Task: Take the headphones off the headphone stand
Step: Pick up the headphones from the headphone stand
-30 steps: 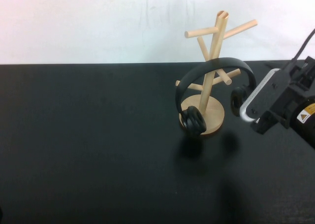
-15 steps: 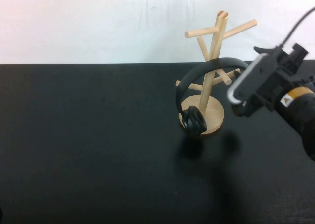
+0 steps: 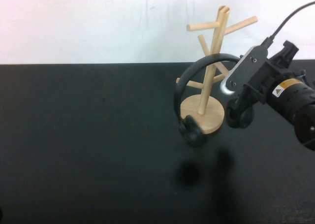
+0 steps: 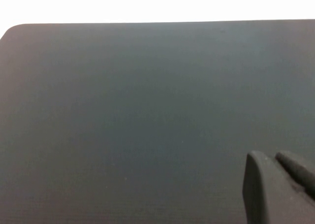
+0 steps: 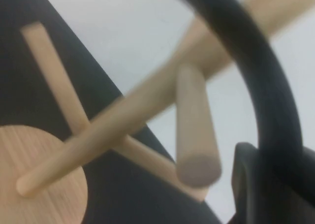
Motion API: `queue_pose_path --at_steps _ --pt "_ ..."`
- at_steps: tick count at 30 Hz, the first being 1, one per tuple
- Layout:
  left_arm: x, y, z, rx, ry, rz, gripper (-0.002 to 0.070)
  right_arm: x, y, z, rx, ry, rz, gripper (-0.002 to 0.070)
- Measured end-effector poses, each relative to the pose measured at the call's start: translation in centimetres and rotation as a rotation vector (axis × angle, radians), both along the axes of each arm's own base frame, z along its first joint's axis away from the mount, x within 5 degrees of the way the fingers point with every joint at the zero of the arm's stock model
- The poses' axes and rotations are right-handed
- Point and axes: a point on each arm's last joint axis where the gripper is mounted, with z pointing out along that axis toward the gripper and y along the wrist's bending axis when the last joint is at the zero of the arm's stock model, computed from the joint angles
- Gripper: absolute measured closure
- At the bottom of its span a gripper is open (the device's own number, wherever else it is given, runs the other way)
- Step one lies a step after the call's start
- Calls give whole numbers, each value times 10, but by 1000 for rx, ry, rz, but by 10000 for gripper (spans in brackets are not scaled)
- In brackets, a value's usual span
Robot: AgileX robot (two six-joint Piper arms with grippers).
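The headphones' headband curves across the pole (image 3: pixel 215 58) above a peg, so the robot's right gripper should first pull it up and back past the peg's end (image 3: pixel 226 72) and then lower the headphones.
The black headphones (image 3: pixel 193 75) hang in the air in front of the wooden headphone stand (image 3: pixel 213 56). Their headband arches across the pole and both ear cups (image 3: pixel 192 131) are clear of the table. My right gripper (image 3: pixel 239 97) is shut on the headband's right side, just above the right ear cup. In the right wrist view the headband (image 5: pixel 256 66) runs into my right gripper (image 5: pixel 280 184), beside the end of a peg (image 5: pixel 197 135). My left gripper (image 4: pixel 278 182) is over bare table, fingers together and empty.
The stand's round base (image 3: pixel 206 116) sits on the black table (image 3: pixel 88 135) near its far edge. A white wall (image 3: pixel 98 22) lies behind. The headphones cast a shadow (image 3: pixel 189 172) on the table in front of the stand.
My right gripper has moved left with the headband in it. The headphones have moved forward and their shadow has moved toward the front.
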Motion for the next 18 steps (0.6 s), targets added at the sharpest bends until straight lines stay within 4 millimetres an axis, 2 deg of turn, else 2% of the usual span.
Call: queue_pose_path --at_steps 1,2,7,10,17,18 --pt "0 0 0 2 0 0 673 -4 1 6 -5 -2 13 614" --pt "0 0 0 2 0 0 673 -7 2 11 -2 -4 19 679" --pt "0 0 0 2 0 0 673 -37 4 42 -6 -55 67 679" --pt "0 0 0 2 0 0 673 -58 3 52 -25 -36 86 679" --pt "0 0 0 2 0 0 673 -101 -10 86 190 113 82 679" --pt "0 0 0 2 0 0 673 -105 -13 93 227 111 74 615"
